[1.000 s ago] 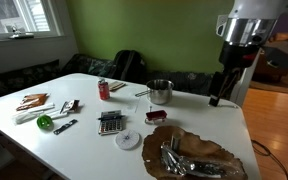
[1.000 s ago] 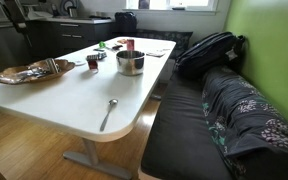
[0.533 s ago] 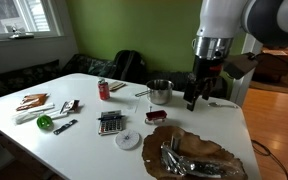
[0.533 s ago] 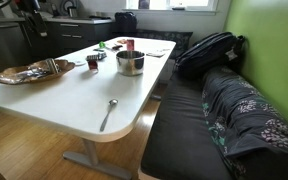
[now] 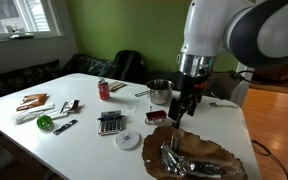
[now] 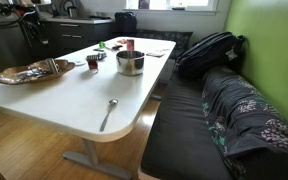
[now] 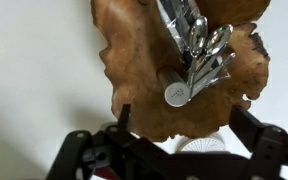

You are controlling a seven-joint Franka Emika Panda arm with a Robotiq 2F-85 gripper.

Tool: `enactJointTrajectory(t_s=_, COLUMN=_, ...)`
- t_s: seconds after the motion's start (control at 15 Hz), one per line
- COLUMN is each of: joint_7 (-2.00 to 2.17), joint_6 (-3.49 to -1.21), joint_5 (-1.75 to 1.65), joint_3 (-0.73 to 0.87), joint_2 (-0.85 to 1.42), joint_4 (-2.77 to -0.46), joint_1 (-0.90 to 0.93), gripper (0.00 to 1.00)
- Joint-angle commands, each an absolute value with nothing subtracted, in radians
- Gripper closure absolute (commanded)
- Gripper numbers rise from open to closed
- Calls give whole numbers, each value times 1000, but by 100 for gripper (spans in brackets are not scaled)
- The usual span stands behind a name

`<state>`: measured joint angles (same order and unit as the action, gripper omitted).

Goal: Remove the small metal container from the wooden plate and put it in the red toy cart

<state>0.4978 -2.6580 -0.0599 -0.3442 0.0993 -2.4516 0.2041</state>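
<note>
My open fingers are in line with both sides of the small metal container's lid [image 7: 177, 95]. I continue to move my gripper down until my fingers are on either side of its body, then close them.
The wooden plate [image 5: 199, 158] lies at the table's near right; it also shows in the other exterior view [image 6: 29, 73] and fills the wrist view [image 7: 154, 75]. On it a small metal container [image 7: 177, 93] with a perforated lid stands upright against a pile of steel cutlery [image 7: 197, 42]. The red toy cart [image 5: 156, 116] sits between the plate and the steel pot [image 5: 160, 92]. My gripper [image 5: 181, 110] is open and empty, above the plate's far edge; in the wrist view [image 7: 186, 125] its fingers straddle the plate's rim, short of the container.
A white round disc [image 5: 129, 139], a calculator [image 5: 110, 122], a red drink can [image 5: 103, 89], small tools and a green object [image 5: 45, 122] lie on the white table [image 5: 84, 140]. A spoon [image 6: 108, 112] lies near the table's end. A dark bench runs alongside.
The arm has swung in from the table's right edge toward the middle and now hangs over the plate's far edge. Nothing on the table has moved.
</note>
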Motion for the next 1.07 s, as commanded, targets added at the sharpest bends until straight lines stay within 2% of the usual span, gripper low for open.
enactJointTrajectory(t_s=0.0, joint_7=637, joint_6=-2636, joint_5=-200, joint_3=-253, joint_2=210, joint_4=-2368, joint_1=291, gripper=0)
enactJointTrajectory(t_s=0.07, joint_7=552, joint_6=-2663, joint_5=-115, joint_3=-266, joint_2=160, joint_4=-2413, joint_1=281, gripper=0)
enactJointTrajectory(t_s=0.4, joint_7=619, joint_6=-2645, joint_5=-178, joint_3=-211, joint_2=252, joint_4=-2360, joint_1=335, gripper=0)
enactJointTrajectory(t_s=0.8, joint_7=622, joint_6=-2759, joint_5=-174, joint_3=-180, joint_2=318, joint_4=-2349, joint_1=385, gripper=0)
enactJointTrajectory(t_s=1.0, joint_7=622, joint_6=-2802, joint_5=-171, joint_3=-151, joint_2=342, joint_4=-2337, joint_1=417, gripper=5)
